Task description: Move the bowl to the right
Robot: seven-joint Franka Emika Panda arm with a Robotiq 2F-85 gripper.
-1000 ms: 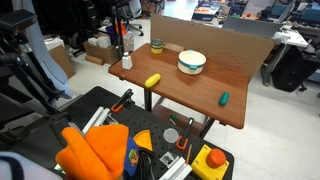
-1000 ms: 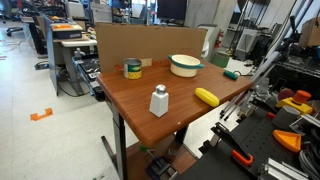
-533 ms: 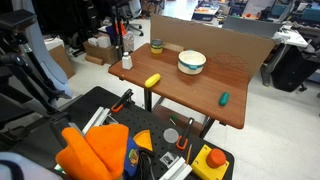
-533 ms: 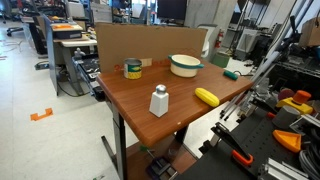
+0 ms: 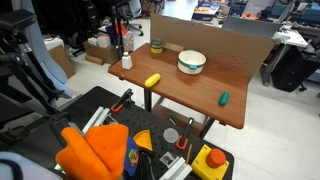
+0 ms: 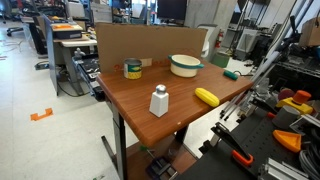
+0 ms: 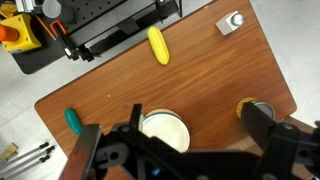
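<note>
The bowl (image 5: 191, 67) shows a plain cream-white inside (image 5: 192, 58) through its open top, so I should expect it to be empty when I lift it by the bowl's rim.
The cream-white bowl with a teal-green band stands on the wooden table toward its back, seen in both exterior views (image 5: 192, 62) (image 6: 185, 65). In the wrist view the bowl (image 7: 165, 130) lies far below, partly behind one finger. My gripper (image 7: 197, 135) is open and empty, high above the table, with the bowl near one finger and a small yellow-labelled can (image 7: 255, 108) near the other. The gripper does not show in either exterior view.
On the table are a yellow oblong object (image 5: 152, 80) (image 6: 206, 96) (image 7: 158, 45), a small green object (image 5: 224, 98) (image 7: 72, 120), a small white salt shaker (image 5: 126, 61) (image 6: 158, 101) (image 7: 231, 22) and the can (image 5: 156, 46) (image 6: 133, 69). A cardboard wall (image 5: 220, 45) stands along the back edge.
</note>
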